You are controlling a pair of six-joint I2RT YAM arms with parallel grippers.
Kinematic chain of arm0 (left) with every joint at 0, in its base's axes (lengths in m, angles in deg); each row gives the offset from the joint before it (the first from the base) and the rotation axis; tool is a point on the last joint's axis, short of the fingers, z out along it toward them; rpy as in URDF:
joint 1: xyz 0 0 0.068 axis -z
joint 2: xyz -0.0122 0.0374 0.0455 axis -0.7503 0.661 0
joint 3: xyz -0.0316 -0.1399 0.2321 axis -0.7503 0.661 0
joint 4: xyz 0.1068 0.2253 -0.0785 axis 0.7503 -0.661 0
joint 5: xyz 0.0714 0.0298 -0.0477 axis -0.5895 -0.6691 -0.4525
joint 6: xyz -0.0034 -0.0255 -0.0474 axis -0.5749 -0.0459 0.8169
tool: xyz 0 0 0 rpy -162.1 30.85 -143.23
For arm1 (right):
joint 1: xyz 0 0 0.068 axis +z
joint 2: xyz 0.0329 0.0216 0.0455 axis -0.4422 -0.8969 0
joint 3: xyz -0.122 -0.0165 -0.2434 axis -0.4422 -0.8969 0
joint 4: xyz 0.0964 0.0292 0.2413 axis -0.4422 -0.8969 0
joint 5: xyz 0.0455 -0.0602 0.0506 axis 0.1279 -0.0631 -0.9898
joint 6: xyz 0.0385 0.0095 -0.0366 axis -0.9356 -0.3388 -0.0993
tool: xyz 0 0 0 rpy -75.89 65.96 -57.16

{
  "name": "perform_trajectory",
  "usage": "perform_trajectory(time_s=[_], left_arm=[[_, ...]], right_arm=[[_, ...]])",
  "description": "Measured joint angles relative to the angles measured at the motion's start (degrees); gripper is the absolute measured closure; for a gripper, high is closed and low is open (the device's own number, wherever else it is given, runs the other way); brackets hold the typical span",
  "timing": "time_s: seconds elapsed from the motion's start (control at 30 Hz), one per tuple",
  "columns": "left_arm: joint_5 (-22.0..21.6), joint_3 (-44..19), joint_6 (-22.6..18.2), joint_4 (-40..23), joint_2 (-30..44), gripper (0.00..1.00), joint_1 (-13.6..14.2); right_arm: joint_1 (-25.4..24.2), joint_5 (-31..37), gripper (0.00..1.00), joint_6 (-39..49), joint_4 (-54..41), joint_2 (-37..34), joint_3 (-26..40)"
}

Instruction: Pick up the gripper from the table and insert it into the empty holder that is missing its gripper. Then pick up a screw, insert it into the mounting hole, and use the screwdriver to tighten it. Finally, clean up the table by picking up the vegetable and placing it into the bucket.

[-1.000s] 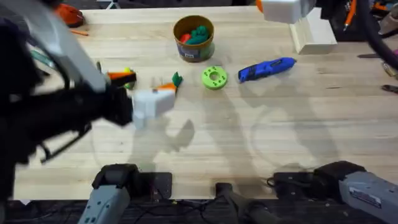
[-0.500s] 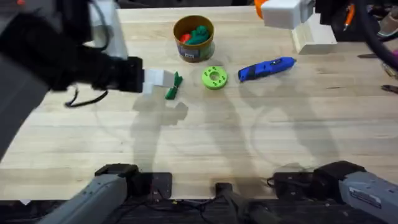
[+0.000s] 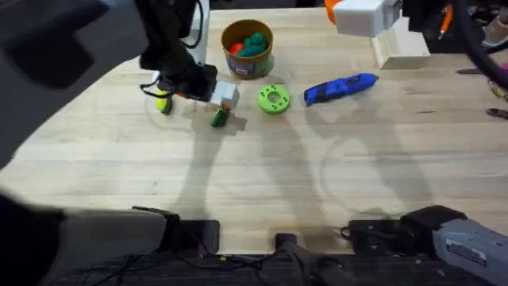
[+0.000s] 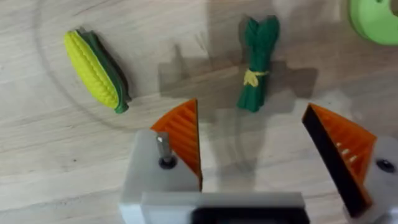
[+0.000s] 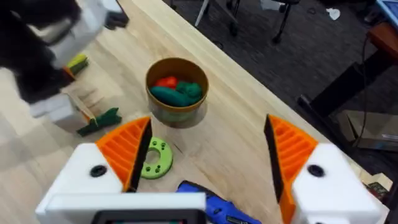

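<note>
My gripper will place the yellow corn cob (image 3: 164, 102) inside the mustard bucket. Vegetables (image 3: 252, 45) already crowd the bucket, so the cob will stand propped with its tip above the bucket's rim.
A green leafy vegetable bundle (image 3: 219, 118) (image 4: 257, 62) lies on the table, and my left gripper (image 3: 221, 98) (image 4: 252, 106) hovers open right above it with its orange pads (image 4: 183, 140) on either side. A yellow corn cob (image 3: 163, 104) (image 4: 96, 70) lies just to its left. The mustard bucket (image 3: 247, 49) (image 5: 177, 92) holds red and green vegetables. To the right lies the blue screwdriver (image 3: 341, 87) (image 5: 211, 205). My right gripper (image 3: 361, 14) (image 5: 205, 155) hangs open, high at the far right. A screw sticks out of my left gripper's left finger.
A green round disc with holes (image 3: 274, 98) (image 5: 155, 160) lies between the bundle and the screwdriver. A white block (image 3: 401, 44) stands at the far right edge. My left arm (image 3: 71, 48) covers the table's left side.
My left arm has swung from the near left up and toward the far middle, bringing its gripper over the green bundle. The right arm has not moved.
</note>
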Motion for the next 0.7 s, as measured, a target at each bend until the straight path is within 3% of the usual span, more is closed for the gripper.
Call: perform_trajectory(time_s=[0.17,0.37,0.7], left_arm=[[-0.7,-0.1,0.9,3.2,5.8,0.013,0.6],[-0.7,-0.1,2.1,5.1,11.0,0.013,4.0],[-1.6,-0.7,3.3,5.3,15.8,0.009,4.4]], right_arm=[[0.0,0.0,0.01,0.0,0.0,0.0,0.0],[0.0,0.0,0.01,0.0,0.0,0.0,0.0],[0.0,0.0,0.01,0.0,0.0,0.0,0.0]])
